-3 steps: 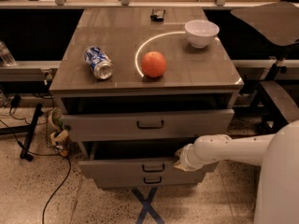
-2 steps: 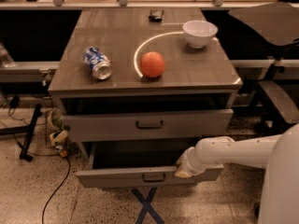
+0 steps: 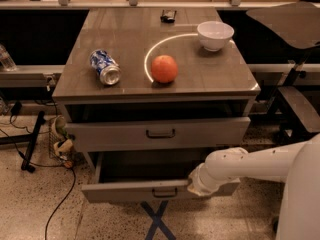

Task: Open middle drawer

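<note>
The middle drawer is open only partway, and my gripper is at its front's top edge (image 3: 178, 181). Next, I reach inside behind the front (image 3: 180, 170) and pull the drawer out further.
The middle drawer (image 3: 125, 192) is pulled well out from the grey cabinet, and its plain grey inside (image 3: 150, 165) shows empty. Its small dark bar handle (image 3: 165, 193) sits at the centre of the front. My gripper (image 3: 194, 185) is at the top edge of this drawer's front, just right of the handle, at the end of my white arm (image 3: 250, 165), which reaches in from the right. The uppermost drawer front (image 3: 115, 135) with the same handle stands out a little above it. The lowest drawer is hidden under the pulled-out one.
On the cabinet top lie a blue-white can (image 3: 105, 67) on its side, an orange (image 3: 164, 68), a white bowl (image 3: 215, 35) and a small dark object (image 3: 168, 16). A blue tape cross (image 3: 157, 223) marks the floor in front. Cables (image 3: 30, 144) lie left; a chair (image 3: 300, 106) stands right.
The middle drawer has slid further out toward the camera, and its inside now shows. My arm and gripper have moved back with its front edge.
</note>
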Motion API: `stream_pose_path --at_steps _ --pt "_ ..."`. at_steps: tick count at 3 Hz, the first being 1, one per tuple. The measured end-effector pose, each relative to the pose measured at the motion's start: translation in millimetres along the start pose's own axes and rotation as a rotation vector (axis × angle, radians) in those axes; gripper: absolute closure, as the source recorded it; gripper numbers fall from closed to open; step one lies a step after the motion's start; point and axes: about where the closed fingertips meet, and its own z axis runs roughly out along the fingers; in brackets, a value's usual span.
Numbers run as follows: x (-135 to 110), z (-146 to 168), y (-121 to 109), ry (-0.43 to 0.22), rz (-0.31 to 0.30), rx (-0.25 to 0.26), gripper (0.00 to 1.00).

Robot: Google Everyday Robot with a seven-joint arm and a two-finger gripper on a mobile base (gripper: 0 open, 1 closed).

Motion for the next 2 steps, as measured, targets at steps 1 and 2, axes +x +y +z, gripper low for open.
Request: stream_pose_path --at_steps 1,2 --pt "-5.2 -12.7 57.0 0.082 -0.024 -0.136 0.08" --pt "-7.3 -17.9 77.1 0.117 -0.039 -0.191 0.00"
